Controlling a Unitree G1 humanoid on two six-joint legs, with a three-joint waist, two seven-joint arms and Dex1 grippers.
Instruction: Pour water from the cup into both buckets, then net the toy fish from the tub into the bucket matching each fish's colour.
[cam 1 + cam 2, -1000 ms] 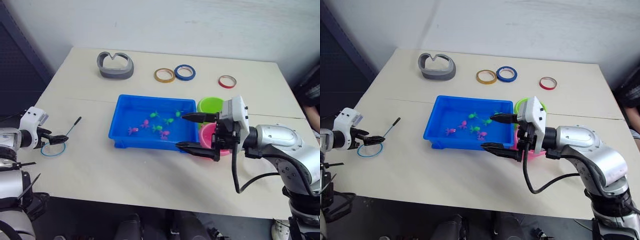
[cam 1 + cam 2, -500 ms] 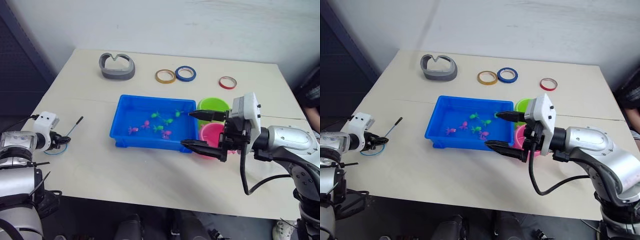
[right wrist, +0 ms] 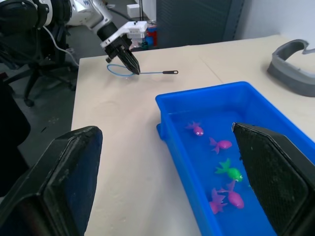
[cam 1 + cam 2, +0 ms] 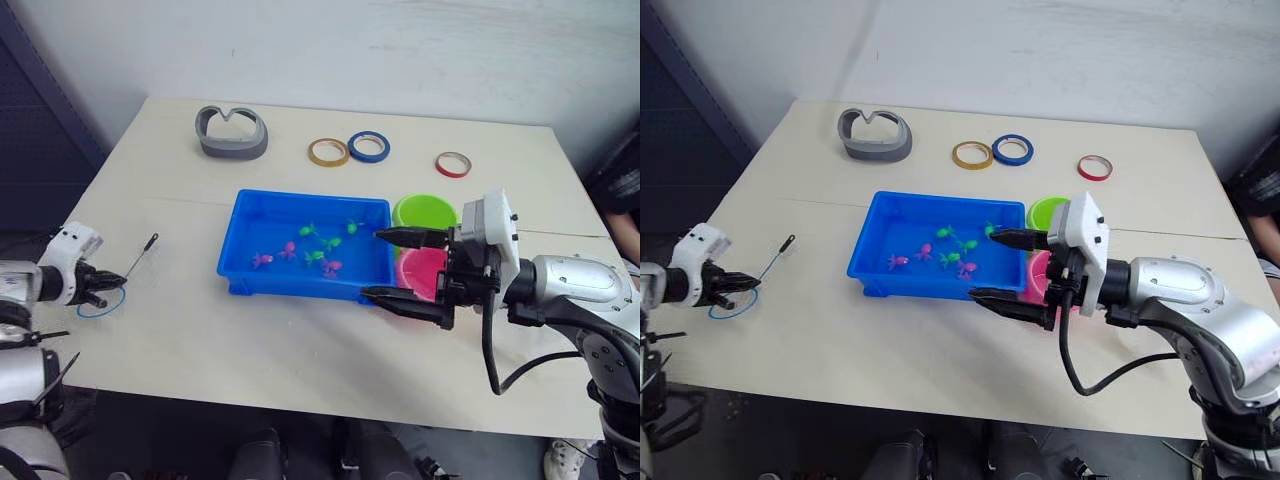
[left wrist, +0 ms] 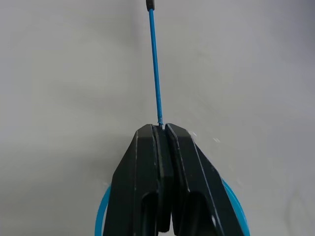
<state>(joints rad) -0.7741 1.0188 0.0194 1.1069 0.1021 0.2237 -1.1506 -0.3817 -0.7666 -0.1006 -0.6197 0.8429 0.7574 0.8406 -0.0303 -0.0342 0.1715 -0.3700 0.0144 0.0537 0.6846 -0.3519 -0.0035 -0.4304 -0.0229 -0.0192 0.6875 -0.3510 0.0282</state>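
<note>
The net (image 4: 104, 310) will stay in line and sag only a little when I lift a toy fish, because the thin handle (image 4: 139, 258) lies straight from the blue hoop.
The net (image 4: 128, 268) lies on the table at the far left, its blue hoop (image 4: 99, 305) by my left gripper (image 4: 101, 294). That gripper is shut on the net's thin handle (image 5: 155, 64) where it meets the hoop. The blue tub (image 4: 232, 245) sits mid-table and holds several green and pink toy fish (image 4: 308, 231). Just right of it stand the green bucket (image 4: 425, 210) and, nearer, the pink bucket (image 4: 428, 270). My right gripper (image 4: 392, 265) hangs open over the tub's right end, beside the buckets, with nothing held. The cup is out of view.
A grey curved band (image 4: 232, 130) lies at the back left. Yellow (image 4: 329, 151), blue (image 4: 369, 146) and red (image 4: 454, 163) tape rings lie along the back. Bare tabletop runs between the net and the tub, and in front of the tub.
My left gripper went from open over the hoop to shut on the net's handle. The right gripper stays open and has barely moved.
</note>
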